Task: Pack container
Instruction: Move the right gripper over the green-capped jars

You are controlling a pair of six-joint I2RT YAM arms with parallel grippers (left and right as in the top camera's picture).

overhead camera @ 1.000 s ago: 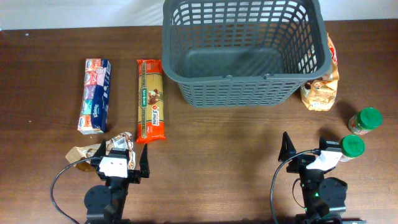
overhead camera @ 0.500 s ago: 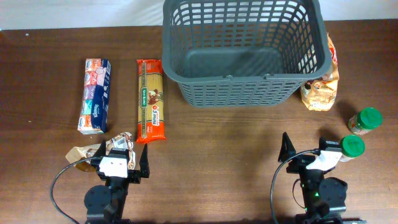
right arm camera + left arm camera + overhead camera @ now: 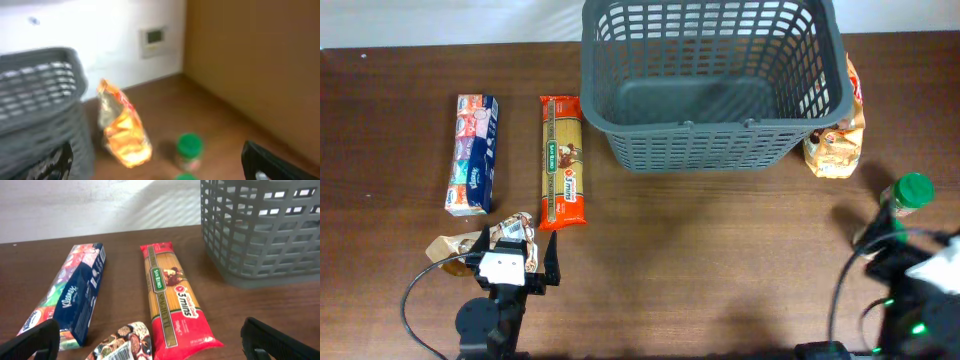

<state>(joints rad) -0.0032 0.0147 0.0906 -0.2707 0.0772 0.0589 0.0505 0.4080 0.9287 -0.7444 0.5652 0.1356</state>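
I need to swing my right gripper aside and tilt it down before I close it on the near jar, because it points level at the back wall [image 3: 117, 55] above the green-lidded jars.
The container [image 3: 705, 125], a large dark grey lattice basket, stands at the back centre with nothing inside; it also shows in the left wrist view [image 3: 260, 230] and the right wrist view [image 3: 40, 100]. My left gripper [image 3: 517, 258] rests open at the front left over a patterned pouch [image 3: 125, 340], nothing between its fingers [image 3: 152, 347]. My right gripper [image 3: 905, 235] is open at the front right beside a green-lidded jar [image 3: 908, 192]. In the blurred right wrist view its open fingers [image 3: 165, 170] frame that jar [image 3: 189, 150] and an orange bag [image 3: 122, 132].
A blue tissue box [image 3: 473, 153] and a red spaghetti packet [image 3: 563, 162] lie side by side left of the basket. The orange bag [image 3: 838, 135] leans at the basket's right front corner. A second green lid [image 3: 185, 176] peeks in at the bottom of the right wrist view.
My right arm has swung to the right, toward the table's right edge, and now covers the nearer green-lidded jar in the overhead view. The left arm has not moved.
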